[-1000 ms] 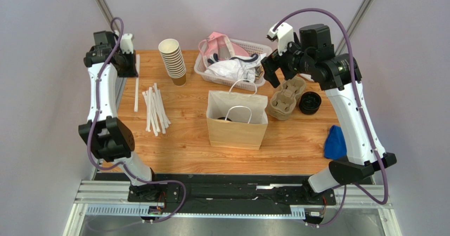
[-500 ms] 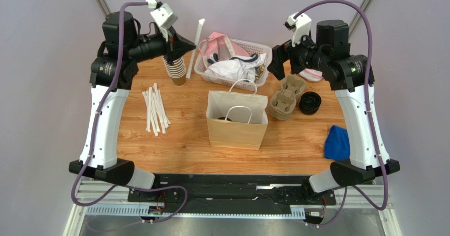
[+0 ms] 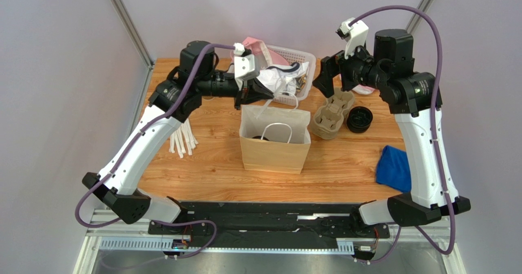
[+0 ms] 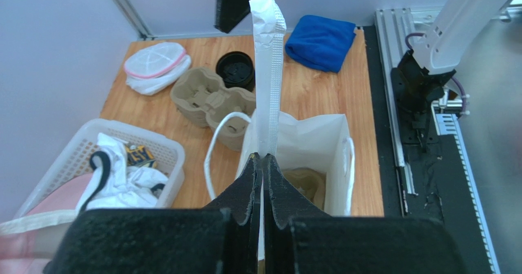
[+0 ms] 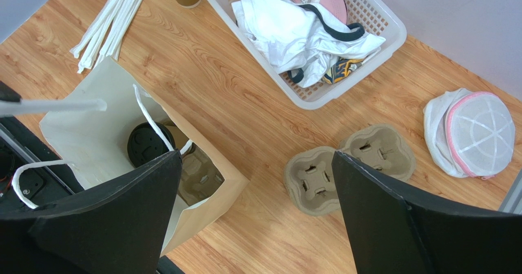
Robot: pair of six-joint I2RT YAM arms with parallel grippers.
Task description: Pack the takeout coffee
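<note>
The white straw is over the bag's opening (image 3: 279, 123) and the handles are apart, so the robot's left gripper should go on down toward the black lid (image 3: 260, 138) before it lets go inside.
The takeout coffee (image 5: 147, 144) stands inside the open kraft paper bag (image 3: 272, 155), only its black lid (image 3: 260, 138) showing. It sits in a pulp carrier (image 4: 306, 185) at the bag's bottom. My left gripper (image 3: 258, 94) hovers over the bag's back edge, shut on a white paper-wrapped straw (image 4: 268, 72) that sticks out past the fingertips over the bag mouth. In the left wrist view the shut gripper (image 4: 262, 158) hides the lid. My right gripper (image 3: 325, 78) hangs open and empty above the table, right of the bag (image 5: 79, 103); its wrist view shows the gripper (image 5: 256, 155) wide open.
A stack of pulp cup carriers (image 3: 331, 115) and black lids (image 3: 359, 119) lie right of the bag. A white basket (image 3: 304, 56) of cloths stands at the back. Loose wrapped straws (image 3: 182, 138) lie left, a blue cloth (image 3: 392, 167) near right, a white pink-rimmed bundle (image 5: 472, 133) far right.
My left arm swung from the back left corner to above the bag, carrying a wrapped straw. The right arm drew right a little, still open.
</note>
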